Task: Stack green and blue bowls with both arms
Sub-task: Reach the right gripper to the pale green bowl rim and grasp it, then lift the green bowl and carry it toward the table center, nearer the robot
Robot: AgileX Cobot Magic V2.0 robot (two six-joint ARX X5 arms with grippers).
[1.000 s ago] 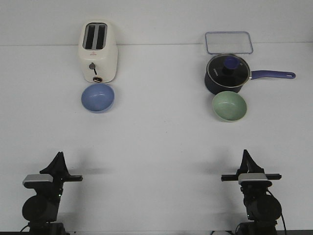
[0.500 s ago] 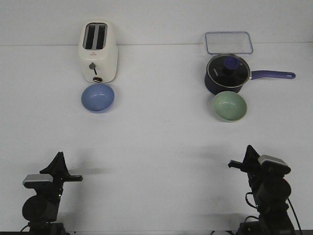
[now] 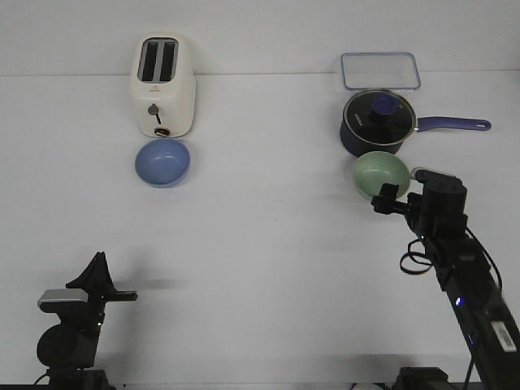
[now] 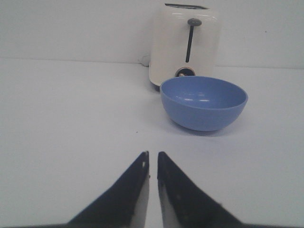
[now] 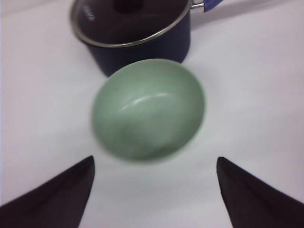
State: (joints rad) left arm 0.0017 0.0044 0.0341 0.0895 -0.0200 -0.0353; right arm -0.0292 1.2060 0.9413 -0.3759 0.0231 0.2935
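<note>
I can see that the green bowl's rim [image 3: 406, 180] facing my right gripper's open fingers lies clear of the saucepan, so I should move forward next until the fingers straddle that rim [image 5: 201, 108].
The blue bowl [image 3: 162, 162] sits upright in front of the toaster at the far left; it also shows in the left wrist view [image 4: 204, 102]. The green bowl [image 3: 379, 173] sits upright just in front of the saucepan at the right, and fills the right wrist view [image 5: 149, 109]. My left gripper [image 3: 99, 264] rests near the front edge, far from the blue bowl, its jaws almost closed and empty [image 4: 153, 154]. My right gripper [image 3: 388, 195] hovers just short of the green bowl's near rim, open wide and empty [image 5: 156, 161].
A cream toaster [image 3: 164, 85] stands behind the blue bowl. A dark navy saucepan [image 3: 378, 122] with a glass lid and a handle pointing right stands behind the green bowl. A clear lidded container [image 3: 379, 70] lies at the back right.
My right arm has reached forward from the front edge up to the green bowl, and its jaws now stand wide apart. The left arm and both bowls have not moved.
</note>
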